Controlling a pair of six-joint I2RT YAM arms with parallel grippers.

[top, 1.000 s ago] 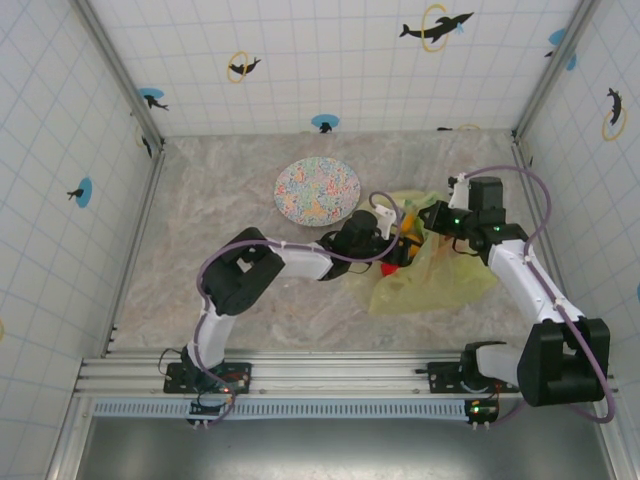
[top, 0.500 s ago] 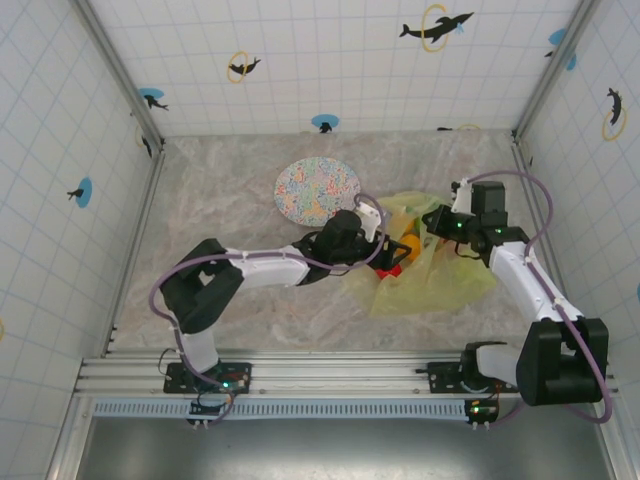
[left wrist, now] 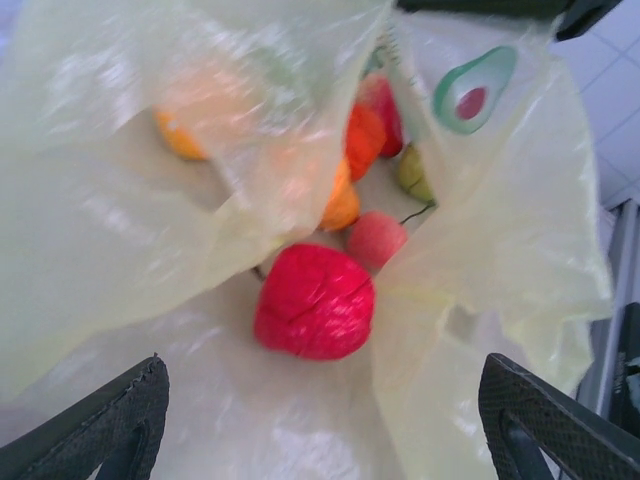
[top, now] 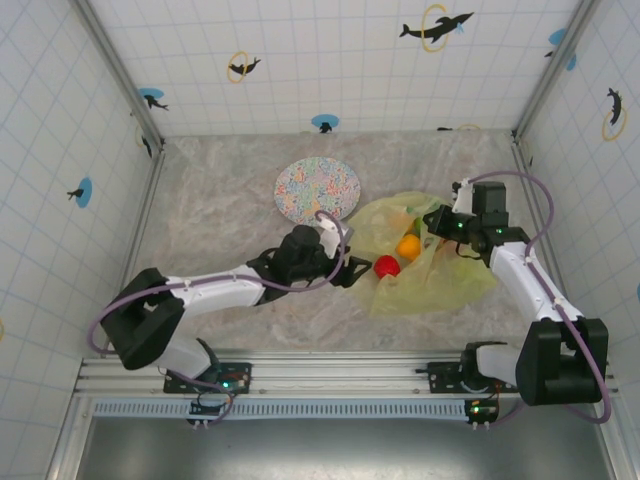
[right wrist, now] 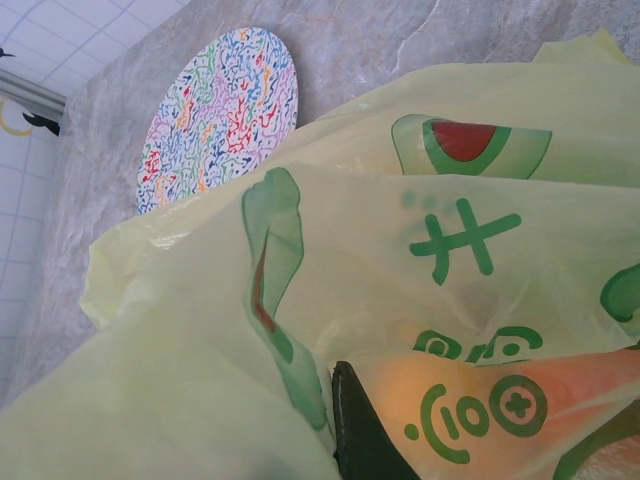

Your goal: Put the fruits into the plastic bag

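Observation:
The red apple (top: pixel 387 266) sits inside the bag, clear of the bag's loose edge (top: pixel 362 290), so I should keep lowering my left gripper until its fingers close on that edge.
The yellow-green plastic bag (top: pixel 430 270) lies crumpled right of centre, its mouth facing left. Just inside the mouth rests the red apple (top: pixel 387 266), with an orange (top: pixel 408 246) deeper in. My left gripper (top: pixel 345 268) stands open just left of the mouth, nothing between its fingers (left wrist: pixel 95 425). Its wrist view looks into the bag (left wrist: pixel 500 230): red apple (left wrist: pixel 313 302), small pink fruit (left wrist: pixel 376 240), oranges (left wrist: pixel 345 205), yellow-green pear (left wrist: pixel 413 172), strawberry (left wrist: pixel 385 110). My right gripper (top: pixel 438 222) is shut on the bag's upper edge; plastic (right wrist: pixel 300 330) drapes over its finger (right wrist: pixel 365 435).
The round multicoloured plate (top: pixel 317 189) lies bare behind the left gripper, close to the bag's rim, and shows again as the plate (right wrist: pixel 220 115) past the plastic. Marble tabletop (top: pixel 210 220) stretches to the left. Tiled walls enclose the cell.
My left gripper has pulled back leftward out of the bag, leaving the red apple lying in the bag's mouth. The right arm has barely moved.

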